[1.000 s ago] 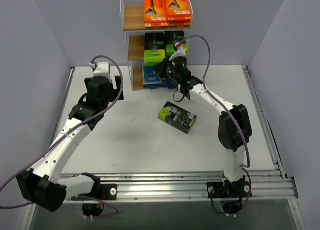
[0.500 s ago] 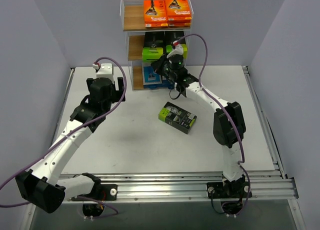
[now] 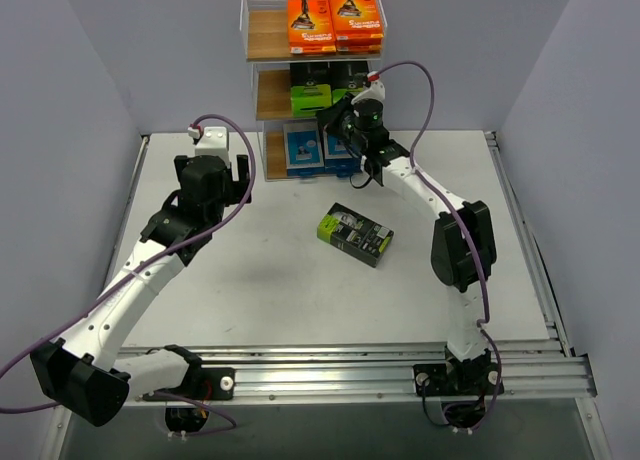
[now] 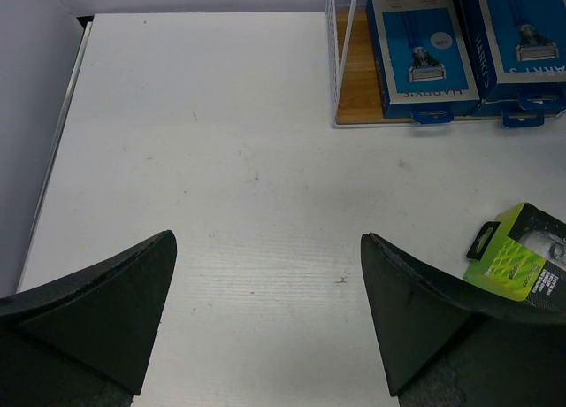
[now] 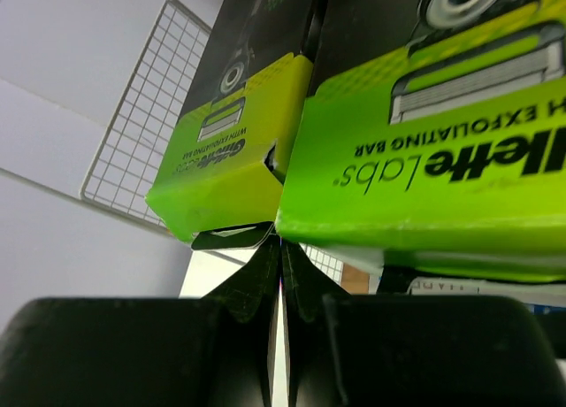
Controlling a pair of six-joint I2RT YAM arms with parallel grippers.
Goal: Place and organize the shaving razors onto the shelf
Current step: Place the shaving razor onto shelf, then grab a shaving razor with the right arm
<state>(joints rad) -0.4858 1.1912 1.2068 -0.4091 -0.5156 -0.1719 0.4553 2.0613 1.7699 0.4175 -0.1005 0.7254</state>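
My right gripper is pushing with shut fingers at the packs' front, and both lime packs [image 3: 330, 88] are side by side on the middle level. It should next back out and open on its way to the loose pack [image 3: 355, 234].
The shelf [image 3: 262, 35] stands at the back centre. Orange razor packs [image 3: 335, 22] lie on its top tier, black-and-lime packs [image 3: 310, 98] on the middle tier, and blue packs [image 3: 302, 145] on the bottom. One black-and-lime pack [image 3: 355, 234] lies loose on the table. My right gripper [image 3: 340, 115] is shut and empty at the middle tier. In the right wrist view its tips [image 5: 283, 246] touch the seam between two lime packs [image 5: 225, 172] [image 5: 433, 168]. My left gripper [image 3: 212, 180] hovers open over the table left of the shelf, holding nothing [image 4: 268, 248].
In the left wrist view the blue packs [image 4: 423, 49] lie on the bottom board [image 4: 354, 80] at upper right, and the loose pack [image 4: 523, 261] is beside the right finger. Grey walls enclose the table. A metal rail [image 3: 400, 365] runs along the near edge.
My right gripper rose slightly at the middle tier and the left lime pack slid further in, uncovering more of the blue pack below. The left arm shifted slightly.
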